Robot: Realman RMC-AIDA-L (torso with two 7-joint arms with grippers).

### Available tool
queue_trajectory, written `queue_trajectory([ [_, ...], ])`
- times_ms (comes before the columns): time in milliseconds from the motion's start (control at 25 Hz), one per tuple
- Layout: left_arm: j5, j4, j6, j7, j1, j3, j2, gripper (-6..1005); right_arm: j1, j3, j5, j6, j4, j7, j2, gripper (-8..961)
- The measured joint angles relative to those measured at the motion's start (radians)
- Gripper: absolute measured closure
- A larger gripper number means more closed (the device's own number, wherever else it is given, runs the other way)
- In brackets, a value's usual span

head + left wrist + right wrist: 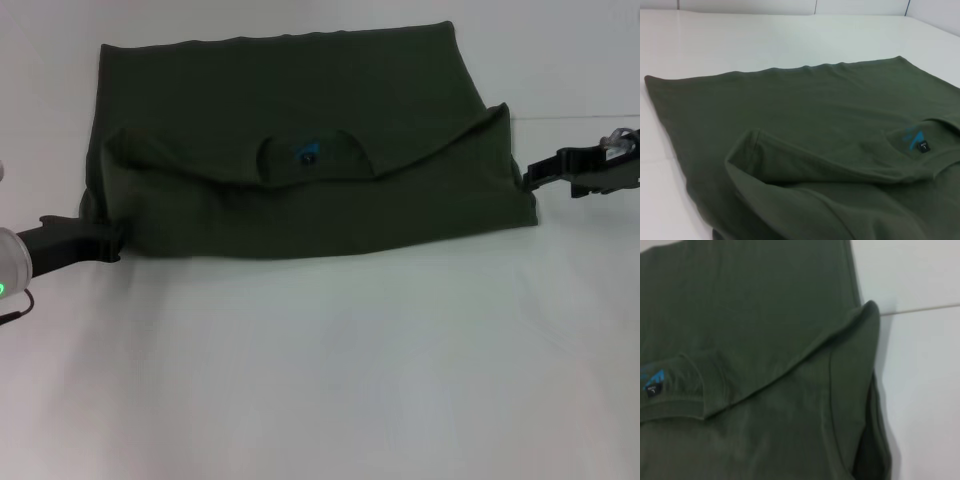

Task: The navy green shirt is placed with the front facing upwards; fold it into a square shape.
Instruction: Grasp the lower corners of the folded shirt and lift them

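I should keep my right gripper going inward, open fingers facing the shirt's folded sleeve edge (517, 165) opposite my left gripper, and close it on the cloth layers (507, 194) there.
The navy green shirt (300, 120) lies spread across the far half of the white table, folded over on itself. Its shoulder part lies on top, the crew neck and small dark label (307, 155) facing up near the middle. A blue print shows near the collar. My left gripper (108, 242) sits at the shirt's near left corner, touching the fold's edge. At the shirt's right side my right gripper (527, 180) is closing in on the folded sleeve edge. The left wrist view shows the folded sleeve (790, 165) and label (923, 148). The right wrist view shows the right sleeve fold (860, 355) and collar (675, 390).
The white table (320, 380) stretches bare in front of the shirt, with a thin seam line (570, 118) at the far right. A white wall edge (815, 7) rises behind the table in the left wrist view.
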Motion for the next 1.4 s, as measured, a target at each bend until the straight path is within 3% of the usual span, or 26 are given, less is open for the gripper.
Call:
queue_trajectory([
  [520,0.001,-0.006,0.0,0.0,-0.012,0.004,0.002,954,0.023,-0.037,0.006,0.192,0.094,-0.006,0.057,193],
  [1160,0.001,-0.007,0.0,0.002,-0.015,0.004,0.002,950,0.024,-0.04,0.006,0.298,0.172,-0.008,0.07,193],
  [1400,0.001,-0.007,0.0,0.001,-0.015,0.004,0.001,948,0.026,-0.042,0.005,0.32,0.17,-0.009,0.089,300],
])
